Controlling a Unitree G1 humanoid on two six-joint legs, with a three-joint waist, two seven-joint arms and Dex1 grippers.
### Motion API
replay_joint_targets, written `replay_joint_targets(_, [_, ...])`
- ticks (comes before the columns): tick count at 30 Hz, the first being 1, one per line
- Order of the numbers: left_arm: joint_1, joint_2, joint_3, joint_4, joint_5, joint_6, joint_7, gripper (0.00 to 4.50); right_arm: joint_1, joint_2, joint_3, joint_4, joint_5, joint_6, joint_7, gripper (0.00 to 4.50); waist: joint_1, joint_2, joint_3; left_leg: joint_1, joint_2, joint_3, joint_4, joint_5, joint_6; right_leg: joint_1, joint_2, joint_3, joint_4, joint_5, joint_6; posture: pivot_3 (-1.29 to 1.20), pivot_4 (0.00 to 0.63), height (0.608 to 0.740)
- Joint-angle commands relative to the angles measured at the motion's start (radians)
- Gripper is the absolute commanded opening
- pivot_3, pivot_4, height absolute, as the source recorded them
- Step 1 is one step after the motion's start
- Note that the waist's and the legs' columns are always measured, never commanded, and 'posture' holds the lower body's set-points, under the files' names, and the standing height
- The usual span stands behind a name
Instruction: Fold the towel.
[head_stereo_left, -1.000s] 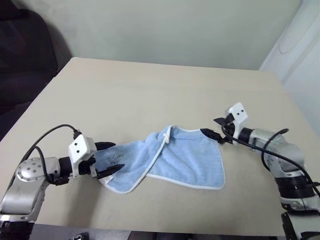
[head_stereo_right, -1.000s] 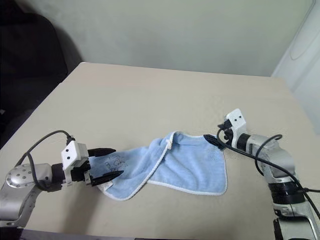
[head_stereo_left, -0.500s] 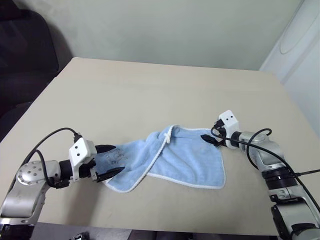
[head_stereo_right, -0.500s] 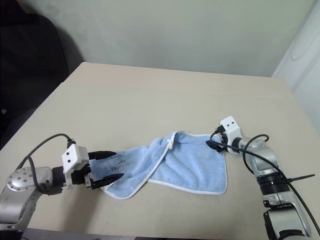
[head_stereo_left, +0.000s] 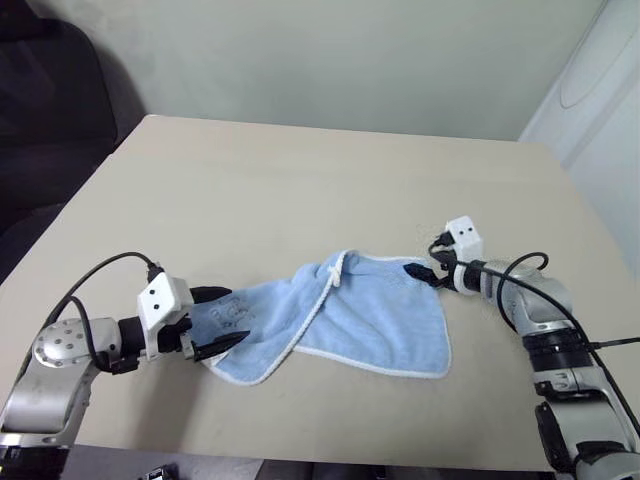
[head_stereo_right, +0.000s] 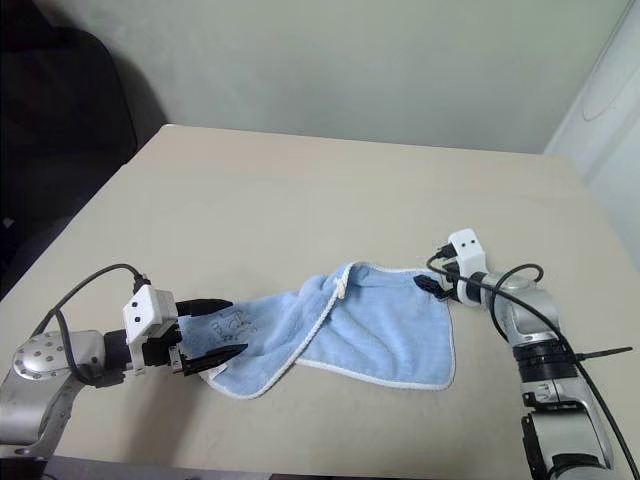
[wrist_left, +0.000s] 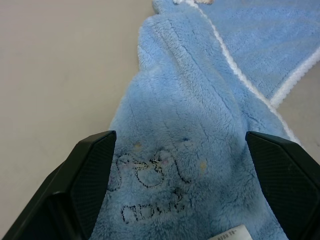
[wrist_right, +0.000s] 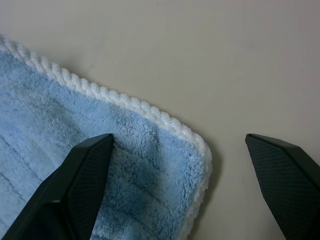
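White edging (head_stereo_left: 316, 314) lies across the middle of the towel (head_stereo_left: 385, 318) in a limp overlap. The towel will settle into a narrow, doubled piece of cloth when I fold it.
The towel (head_stereo_left: 370, 315), light blue with white piped edging, lies crumpled and partly doubled over on the beige table (head_stereo_left: 300, 180). My left gripper (head_stereo_left: 236, 318) is open at the towel's left end, its two fingers astride the cloth. In the left wrist view the dark printed motif (wrist_left: 150, 172) and a white tag (wrist_left: 232, 233) lie between the fingers (wrist_left: 85, 175). My right gripper (head_stereo_left: 424, 274) is open and low at the towel's far right corner (wrist_right: 165, 135). One finger (wrist_right: 82, 172) is over the cloth, the other over bare table.
A dark chair (head_stereo_left: 50, 90) stands beyond the table's back left corner. A white panel (head_stereo_left: 600, 100) rises at the right. The table's near edge runs just below both arms. Bare tabletop stretches behind the towel.
My right gripper has come down and forward onto the towel's far right corner and has held there for the last half second. The left gripper and the towel have not moved.
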Motion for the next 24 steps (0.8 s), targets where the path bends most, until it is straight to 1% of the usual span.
replay_joint_targets(1, [-0.004,0.015,0.032,-0.022,-0.015,-0.003,-0.003,4.50,0.033,-0.018,0.006,-0.023,-0.023,-0.010,0.004,4.46,0.001,-0.001,0.000,0.000,0.000,0.000,0.000,0.000,0.000,0.000,0.000,0.000,0.000,0.000,0.000,0.00,0.150,0.740])
replay_joint_targets(2, [-0.002,0.017,0.034,-0.022,-0.015,-0.003,-0.003,4.50,0.043,-0.022,0.008,-0.032,-0.026,-0.010,0.007,4.08,0.002,-0.001,-0.001,0.000,0.000,0.000,0.000,0.000,0.000,0.000,0.000,0.000,0.000,0.000,0.000,0.00,0.150,0.740])
replay_joint_targets(3, [-0.001,0.018,0.036,-0.022,-0.015,-0.002,-0.003,4.50,0.052,-0.026,0.009,-0.042,-0.028,-0.009,0.010,3.87,0.003,-0.001,-0.001,0.000,0.000,0.000,0.000,0.000,0.000,0.000,0.000,0.000,0.000,0.000,0.000,0.00,0.150,0.740])
replay_joint_targets(14, [-0.020,0.023,0.027,-0.024,-0.018,0.004,-0.014,4.50,0.074,-0.030,0.004,-0.100,-0.023,-0.002,0.017,0.01,0.001,-0.002,-0.002,0.000,0.000,0.000,0.000,0.000,0.000,0.000,0.000,0.000,0.000,0.000,0.000,0.00,0.150,0.740])
replay_joint_targets(18, [-0.059,0.033,0.009,-0.032,-0.050,0.031,-0.056,4.50,0.064,-0.026,0.012,-0.084,-0.043,-0.017,0.005,0.01,0.001,-0.003,-0.002,0.000,0.000,0.000,0.000,0.000,0.000,0.000,0.000,0.000,0.000,0.000,0.000,0.00,0.150,0.740])
replay_joint_targets(24, [-0.091,0.099,-0.060,-0.037,-0.052,0.033,-0.189,4.50,0.041,-0.011,0.017,-0.047,-0.056,-0.039,-0.002,0.01,-0.002,-0.003,-0.002,0.000,0.000,0.000,0.000,0.000,0.000,0.000,0.000,0.000,0.000,0.000,0.000,0.00,0.150,0.740])
